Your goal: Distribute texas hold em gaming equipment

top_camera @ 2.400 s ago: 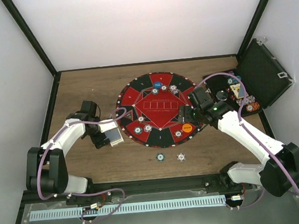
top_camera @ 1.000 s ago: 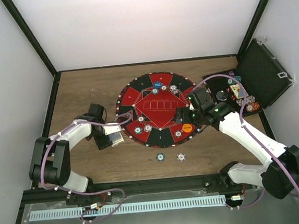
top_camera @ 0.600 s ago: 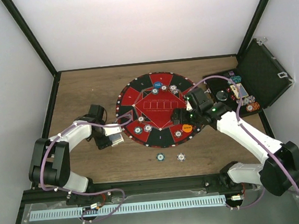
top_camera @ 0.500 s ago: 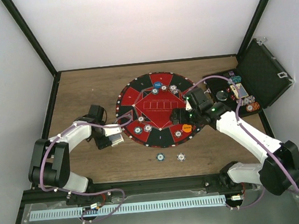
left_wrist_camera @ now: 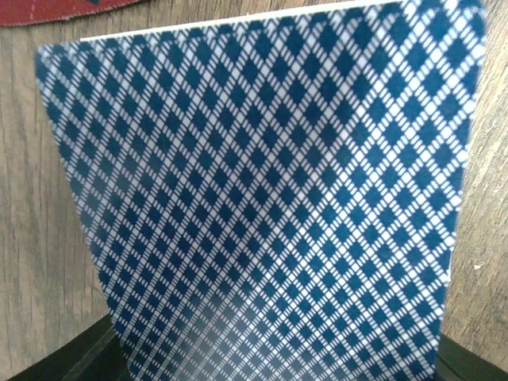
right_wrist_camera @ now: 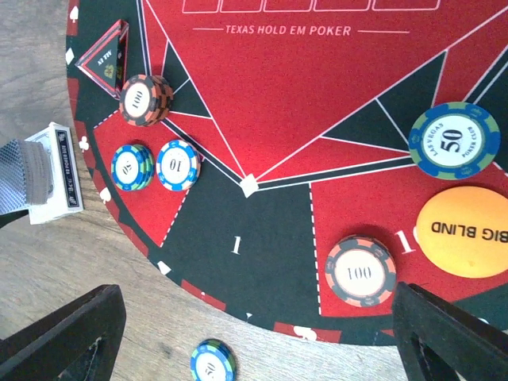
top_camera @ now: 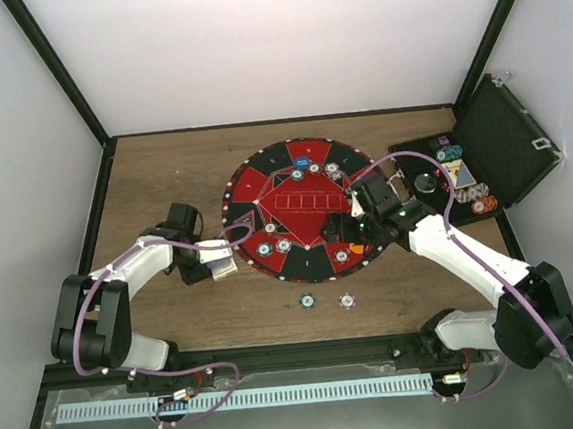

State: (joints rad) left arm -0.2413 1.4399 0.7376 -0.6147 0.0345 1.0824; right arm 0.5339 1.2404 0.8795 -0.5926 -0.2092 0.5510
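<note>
Next, my empty right gripper reaches over and grabs the deck's loose end [left_wrist_camera: 262,36] before dealing, because my left gripper is holding the deck tight by its long edges [left_wrist_camera: 89,226].
My left gripper [top_camera: 215,268] is at the mat's left edge, shut on a deck of diamond-backed playing cards [left_wrist_camera: 262,206] that fills its wrist view; the white card box [right_wrist_camera: 59,171] lies on the wood there. Over the mat's near right part my right gripper [right_wrist_camera: 254,341] hangs open, holding nothing. Below it lie a brown 100 chip [right_wrist_camera: 361,271], the orange BIG BLIND button [right_wrist_camera: 468,232] and a 50 chip [right_wrist_camera: 454,140]. More chips [right_wrist_camera: 145,99] [right_wrist_camera: 178,165] sit on the mat's left side. The blue button [top_camera: 303,162] is at the far edge. Two chips [top_camera: 306,300] [top_camera: 346,300] rest on the wood in front.
The round red-and-black mat [top_camera: 264,181] covers the table's middle. An open black case [top_camera: 506,140] stands at the right with chips [top_camera: 476,203] in it. Dark frame posts border the table on both sides.
My left gripper's jaws have closed on the deck of cards beside the mat. My right gripper has drifted slightly left and nearer over the mat, now partly covering the orange button from above.
</note>
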